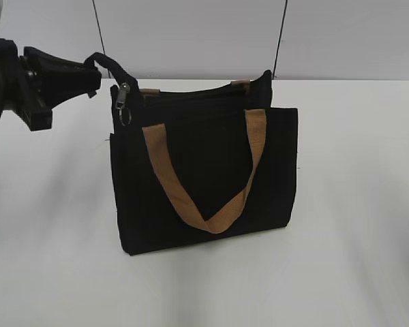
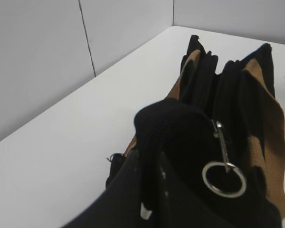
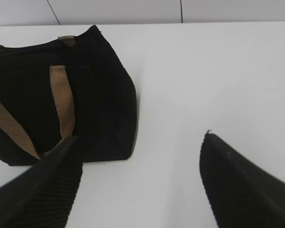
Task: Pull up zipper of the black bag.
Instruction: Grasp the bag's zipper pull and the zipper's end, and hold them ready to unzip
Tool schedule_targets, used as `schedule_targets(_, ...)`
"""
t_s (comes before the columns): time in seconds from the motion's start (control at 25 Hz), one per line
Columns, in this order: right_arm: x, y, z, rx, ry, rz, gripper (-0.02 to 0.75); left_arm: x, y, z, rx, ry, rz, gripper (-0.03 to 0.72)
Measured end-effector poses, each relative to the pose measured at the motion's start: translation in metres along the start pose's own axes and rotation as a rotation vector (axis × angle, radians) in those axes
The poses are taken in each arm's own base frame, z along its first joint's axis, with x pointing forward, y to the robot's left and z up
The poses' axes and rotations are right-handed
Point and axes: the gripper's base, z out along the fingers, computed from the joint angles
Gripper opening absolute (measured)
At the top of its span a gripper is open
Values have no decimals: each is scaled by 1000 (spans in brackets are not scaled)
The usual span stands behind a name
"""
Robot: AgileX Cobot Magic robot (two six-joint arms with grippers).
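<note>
The black fabric tab arches loosely beside the silver pull tab, so next my left gripper pulls the fabric tight while my right gripper takes the ring.
The black bag stands upright on the white table, one tan handle hanging down its front. The zipper runs along its top edge. The silver pull tab with a ring hangs at the bag's left end. My left gripper is shut on the black fabric tab at that end, just left of the pull. In the left wrist view the left gripper pinches this tab, with the ringed pull tab just to its right. My right gripper is open and empty above the table, right of the bag.
The white table stretches around the bag on all sides. A pale panelled wall stands close behind the bag. The right gripper does not show in the exterior view.
</note>
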Motion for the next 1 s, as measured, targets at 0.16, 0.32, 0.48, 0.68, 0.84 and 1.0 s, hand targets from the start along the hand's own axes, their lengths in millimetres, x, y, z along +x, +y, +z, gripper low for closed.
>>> schedule_targets(0.16, -31, -5, 47, -84, 126, 33, 536, 2, -3, -1, 34, 35, 5, 11)
schedule_targets(0.32, -52, 12, 84, -204, 206, -12, 530, 1, -6, -3, 45, 48, 19, 11)
schedule_targets(0.48, -60, 51, 116, -328, 264, -58, 529, -5, -8, -7, 44, 42, 26, 11)
schedule_targets(0.68, -55, 109, 150, -435, 351, -69, 504, -9, -14, -13, 72, 75, 17, 10)
schedule_targets(0.84, -53, 155, 171, -520, 402, -107, 486, -10, -21, -21, 98, 151, 3, 10)
schedule_targets(1.0, -53, 183, 192, -556, 424, -119, 436, -16, -26, -28, 92, 181, -5, 10)
